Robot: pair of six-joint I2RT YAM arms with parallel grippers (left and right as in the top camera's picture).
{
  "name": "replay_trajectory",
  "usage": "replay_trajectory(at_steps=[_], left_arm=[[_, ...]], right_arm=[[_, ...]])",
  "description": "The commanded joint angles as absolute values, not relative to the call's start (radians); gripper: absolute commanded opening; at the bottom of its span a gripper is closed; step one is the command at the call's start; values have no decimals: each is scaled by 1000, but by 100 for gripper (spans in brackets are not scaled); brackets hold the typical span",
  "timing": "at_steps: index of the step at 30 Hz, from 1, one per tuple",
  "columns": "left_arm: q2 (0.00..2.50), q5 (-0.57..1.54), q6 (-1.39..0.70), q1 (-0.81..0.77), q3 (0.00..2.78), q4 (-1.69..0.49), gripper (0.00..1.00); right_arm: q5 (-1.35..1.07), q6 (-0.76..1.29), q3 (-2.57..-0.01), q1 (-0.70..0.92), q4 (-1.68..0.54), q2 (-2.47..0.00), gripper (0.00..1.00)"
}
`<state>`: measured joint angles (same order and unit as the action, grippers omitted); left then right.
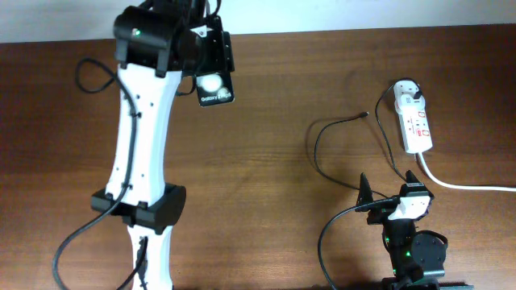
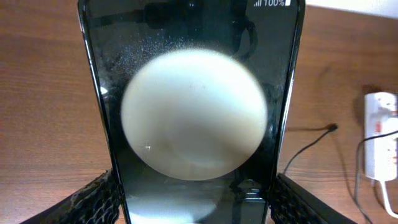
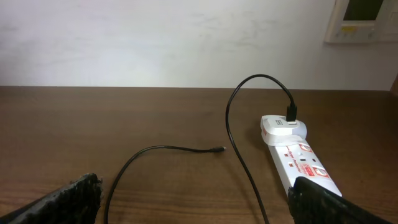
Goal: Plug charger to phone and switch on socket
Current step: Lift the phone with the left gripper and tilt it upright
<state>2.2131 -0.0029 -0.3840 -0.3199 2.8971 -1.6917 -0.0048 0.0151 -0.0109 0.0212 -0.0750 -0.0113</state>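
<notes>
I should bring the phone (image 1: 212,84) inward and let my right gripper take its loose end (image 1: 217,99), since my left gripper is holding the phone beyond my right gripper's reach.
My left gripper (image 1: 208,50) is shut on the phone (image 1: 214,78), a black smartphone with a white round blob, at the table's far left. In the left wrist view the phone (image 2: 193,118) fills the frame between my fingers (image 2: 194,202). The charger is a thin black cable with its loose tip (image 1: 367,113) lying on the table left of the socket (image 1: 415,122). My right gripper (image 1: 389,190) is open and empty near the front edge. Its wrist view (image 3: 199,205) shows the charger tip (image 3: 221,149) and the socket (image 3: 297,157) ahead of it.
A white adapter (image 1: 407,94) sits in the socket's far end with the charger's other end in it. A thick white cord (image 1: 459,184) runs from the socket off to the right. The socket also shows at the right edge of the left wrist view (image 2: 380,143).
</notes>
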Motion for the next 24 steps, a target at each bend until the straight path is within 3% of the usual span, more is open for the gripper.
replay_trajectory(at_steps=[1,12,17,24], left_arm=[[2078,5,-364,-317,2930,-1688,60],[1801,14,-345,-318,2870,-1688,59],[1827,28,-381,-318,2613,-1599,59],[1829,229,-443,-318,2181,-1274,61]], right_arm=[[-7,11,-6,27,-79,-5,99],[-7,11,-6,27,-79,-5,99],[-7,11,-6,27,-79,-5,99],[-7,11,-6,27,-79,-5,99]])
